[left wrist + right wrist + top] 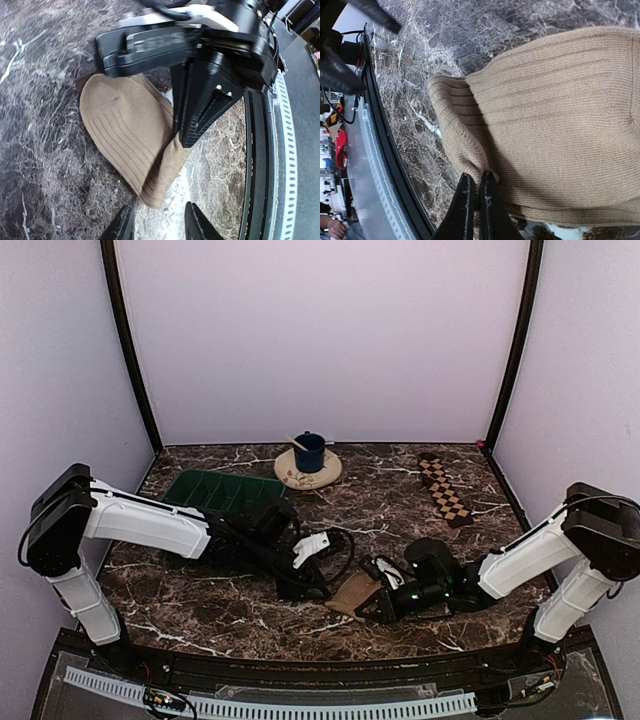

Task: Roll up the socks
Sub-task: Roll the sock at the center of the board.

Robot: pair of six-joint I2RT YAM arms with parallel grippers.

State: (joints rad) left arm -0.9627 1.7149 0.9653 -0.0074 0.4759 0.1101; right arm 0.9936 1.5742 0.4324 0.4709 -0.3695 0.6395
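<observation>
Only my right gripper is holding the tan sock's fold, so my left gripper needs to pinch the fold's loose end at the cuff before my right gripper opens.
The plain tan sock lies partly folded near the table's front middle; its ribbed cuff points toward my left gripper. My right gripper is shut, pinching a fold of the tan sock at its edge. That black gripper also shows in the left wrist view, pressed down on the tan sock. My left gripper stands open just short of the cuff, with only bare marble between its fingers. The checkered sock lies flat as a long strip at the back right, away from both grippers.
A green compartment tray sits at the back left, behind the left arm. A blue cup with a stick in it stands on a round mat at the back centre. The table's black front rail runs close to the tan sock.
</observation>
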